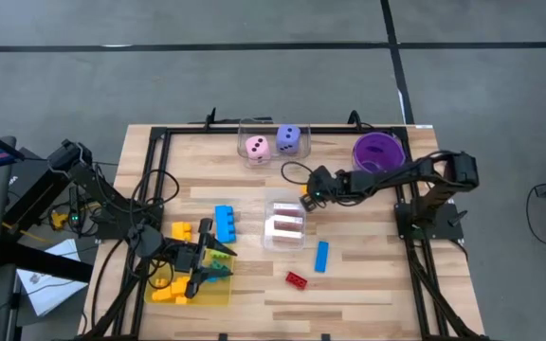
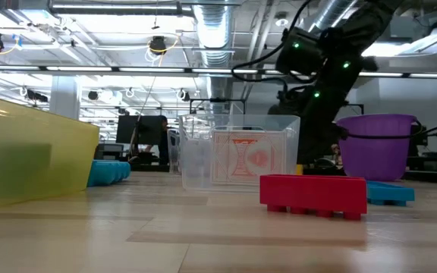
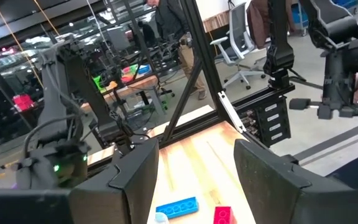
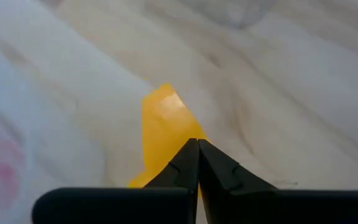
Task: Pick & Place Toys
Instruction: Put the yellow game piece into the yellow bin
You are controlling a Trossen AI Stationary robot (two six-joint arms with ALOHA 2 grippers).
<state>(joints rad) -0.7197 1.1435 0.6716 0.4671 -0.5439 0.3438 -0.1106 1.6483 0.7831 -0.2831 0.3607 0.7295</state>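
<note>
The yellow toy (image 1: 303, 189) is in my right gripper's closed fingers. The wood (image 1: 336, 237) beside the front blue brick is free, so I should continue there and release the toy.
My right gripper (image 1: 313, 192) (image 4: 197, 143) is shut and slants down with a small yellow toy (image 1: 304, 202) (image 4: 163, 118) at its fingertips, beside a clear box (image 1: 284, 225) that holds playing cards. My left gripper (image 1: 205, 263) (image 3: 194, 180) hovers level over the yellow tray (image 1: 218, 296), open, with nothing between its fingers. Yellow and green toys lie in that tray. A blue brick (image 1: 321, 256) and a red brick (image 1: 297, 279) lie flat on the table near the front; another blue brick (image 1: 225, 223) lies by the tray. My right gripper's shut fingertips (image 4: 188, 155) stand right at the near edge of the yellow toy (image 4: 166, 134), coming from above at a slant. The fingers hide the spot, so I cannot tell whether they touch it.
A pink die (image 1: 257, 148) and a purple die (image 1: 289, 139) sit in a clear box at the far edge. A purple bowl (image 1: 378, 152) stands at the far right, close to my right arm. Bare wood lies at the front right.
</note>
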